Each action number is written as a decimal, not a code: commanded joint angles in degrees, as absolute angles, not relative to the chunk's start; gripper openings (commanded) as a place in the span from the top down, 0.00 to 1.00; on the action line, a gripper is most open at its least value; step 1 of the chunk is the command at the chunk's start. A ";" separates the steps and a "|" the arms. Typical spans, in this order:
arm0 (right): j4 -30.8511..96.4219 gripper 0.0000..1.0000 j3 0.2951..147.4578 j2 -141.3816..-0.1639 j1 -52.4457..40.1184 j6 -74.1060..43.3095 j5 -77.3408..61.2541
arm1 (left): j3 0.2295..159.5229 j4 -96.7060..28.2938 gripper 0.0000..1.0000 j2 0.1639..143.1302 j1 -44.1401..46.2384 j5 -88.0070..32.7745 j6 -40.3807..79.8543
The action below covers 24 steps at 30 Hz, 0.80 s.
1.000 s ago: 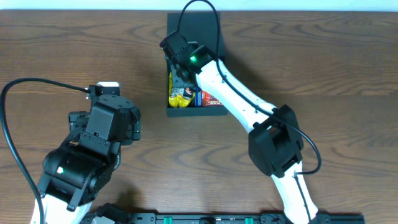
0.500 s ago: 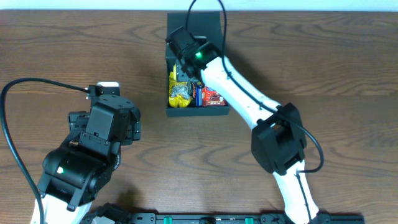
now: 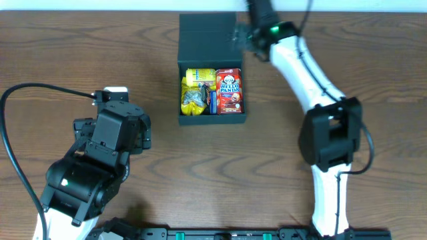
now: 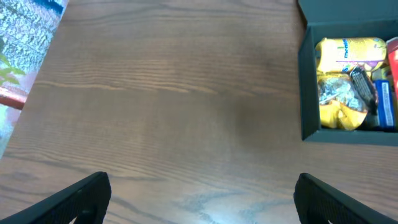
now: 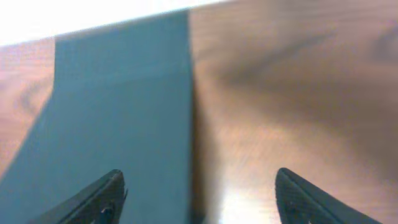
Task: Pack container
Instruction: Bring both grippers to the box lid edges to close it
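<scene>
Next, my left gripper moves to the opposite edge (image 3: 181, 36) of the lid before both grippers shut it, because my right gripper is at only one edge of the open lid (image 3: 235, 23).
The container (image 3: 180, 93) is a dark square box near the far middle of the table, its flap lid (image 3: 205, 37) lying open behind it. Inside lie yellow snack packets (image 3: 195, 90), a red Hello Panda box (image 3: 229, 90) and a small blue packet (image 3: 212, 101). My right gripper (image 3: 242, 33) hovers, blurred, over the lid's right edge. It is open and empty, with the lid (image 5: 118, 106) under its left finger and bare wood under the right. My left gripper (image 4: 202, 199) stands wide open over bare table, well left of the container (image 4: 308, 93).
The table's far edge runs just behind the lid. The table's left edge and patterned floor (image 4: 25, 37) show in the left wrist view. The left arm (image 3: 87, 173) and its black cable (image 3: 13, 100) occupy the near left; the right arm (image 3: 323, 133) stretches along the right side.
My right gripper opened inside the container, lifted out and swung back-right to the lid's edge. The red box now shows uncovered inside. The left arm has not moved.
</scene>
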State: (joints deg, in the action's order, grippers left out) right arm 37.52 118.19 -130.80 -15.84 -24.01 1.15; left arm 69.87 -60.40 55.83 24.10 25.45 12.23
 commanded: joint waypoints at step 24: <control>28.56 0.99 118.76 -130.65 0.32 -17.50 -20.58 | 70.61 1.83 0.94 99.68 -0.01 -19.57 30.94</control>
